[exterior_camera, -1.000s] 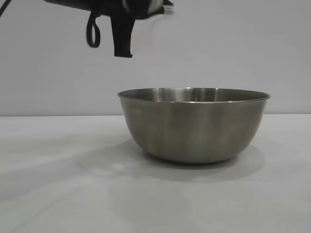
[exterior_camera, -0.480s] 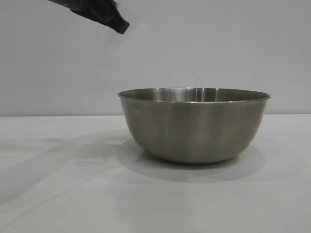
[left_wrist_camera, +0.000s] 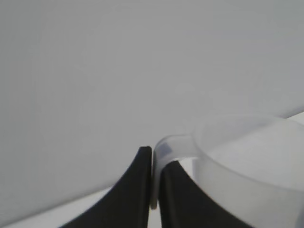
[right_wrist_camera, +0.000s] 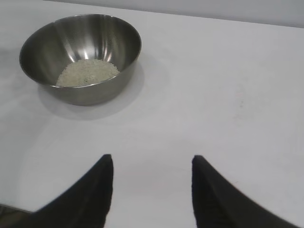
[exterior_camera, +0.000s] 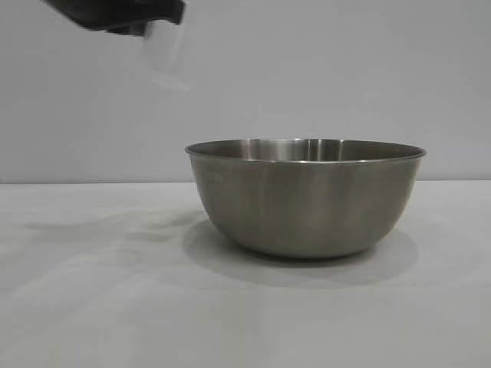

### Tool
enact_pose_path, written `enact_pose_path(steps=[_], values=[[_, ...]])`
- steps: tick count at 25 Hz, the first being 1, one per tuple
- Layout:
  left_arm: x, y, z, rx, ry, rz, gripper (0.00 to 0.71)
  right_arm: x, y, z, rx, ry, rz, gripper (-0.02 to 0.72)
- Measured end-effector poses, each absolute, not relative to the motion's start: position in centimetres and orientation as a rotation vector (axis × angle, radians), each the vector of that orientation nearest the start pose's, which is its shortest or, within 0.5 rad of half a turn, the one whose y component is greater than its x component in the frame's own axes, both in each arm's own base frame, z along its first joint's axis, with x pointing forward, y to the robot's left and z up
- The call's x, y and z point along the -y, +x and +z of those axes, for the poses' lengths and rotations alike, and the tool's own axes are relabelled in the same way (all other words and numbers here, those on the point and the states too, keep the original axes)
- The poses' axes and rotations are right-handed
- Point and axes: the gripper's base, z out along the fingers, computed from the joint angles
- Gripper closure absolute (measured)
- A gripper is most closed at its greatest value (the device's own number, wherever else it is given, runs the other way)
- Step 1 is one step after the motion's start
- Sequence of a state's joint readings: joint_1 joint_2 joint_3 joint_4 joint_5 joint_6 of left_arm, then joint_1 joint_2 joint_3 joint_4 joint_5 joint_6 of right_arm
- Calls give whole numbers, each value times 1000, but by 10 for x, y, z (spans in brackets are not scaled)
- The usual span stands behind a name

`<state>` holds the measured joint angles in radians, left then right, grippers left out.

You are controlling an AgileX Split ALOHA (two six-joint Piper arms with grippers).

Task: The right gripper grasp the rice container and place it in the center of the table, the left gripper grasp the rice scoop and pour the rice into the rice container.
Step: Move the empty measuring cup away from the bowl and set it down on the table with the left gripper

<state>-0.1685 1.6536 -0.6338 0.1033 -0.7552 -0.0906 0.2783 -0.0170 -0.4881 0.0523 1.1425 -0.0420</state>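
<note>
My left gripper is lowering the rice scoop, with the rice in the rice container (right_wrist_camera: 88, 72) and the tabletop (exterior_camera: 100, 241) next to it clear. It should keep going down until the rice scoop stands there.
The steel rice container (exterior_camera: 307, 198) stands upright on the white table (exterior_camera: 92, 291). In the right wrist view the container (right_wrist_camera: 95, 90) holds a pale heap of rice (right_wrist_camera: 88, 72). My left gripper (exterior_camera: 123, 14) is high at the upper left, left of the container, shut on the handle of the clear rice scoop (exterior_camera: 167, 57). In the left wrist view my left gripper (left_wrist_camera: 154, 159) pinches the handle, with the scoop's cup (left_wrist_camera: 251, 161) beside it. My right gripper (right_wrist_camera: 152, 164) is open and empty above bare table, well away from the container.
A plain grey wall stands behind the table. White tabletop (right_wrist_camera: 228, 95) lies around the container on all sides.
The left gripper has swung about at the upper left, moving left and up away from above the container's rim. The scoop now shows below it. The container has not moved.
</note>
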Motion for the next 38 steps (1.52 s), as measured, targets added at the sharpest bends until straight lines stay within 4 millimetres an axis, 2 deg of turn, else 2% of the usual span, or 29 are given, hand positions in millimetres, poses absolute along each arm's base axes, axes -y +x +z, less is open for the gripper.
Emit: enact_pose_path(steps=[4,11,12,15,19,29,30,31,32,35,38], values=[[48,308,171,-1818,298,-220,710,-1,-11,267,-2098,-344,203,346],[54,313,127,-1849,403,-256,710,-1,-11,267,-2098,-344,203,346],[54,313,121,-1856,405,-261,710,-1,-11,267,-2098,-344,203,395],[55,313,107,-1880,405,-274,710,-1,-11,267,-2098,-344,203,398],[55,313,96,-1907,417,-274,710,-1,-11,267,-2098,-344,203,398],[59,310,88,-1899,502,-288,710,-1,-11,267,-2098,-344,203,398],[59,310,88,-1898,512,-290,662,-1,-11,267,-2098,-344,203,398],[60,310,88,-1897,520,-293,662,-1,-11,267,-2098,-344,203,398],[60,309,88,-1894,525,-295,575,-1,-11,267,-2098,-344,203,398],[60,305,87,-1897,518,-302,462,-1,-11,267,-2098,-344,203,398],[59,298,86,-1883,520,-298,469,-1,-11,267,-2098,-344,203,398]])
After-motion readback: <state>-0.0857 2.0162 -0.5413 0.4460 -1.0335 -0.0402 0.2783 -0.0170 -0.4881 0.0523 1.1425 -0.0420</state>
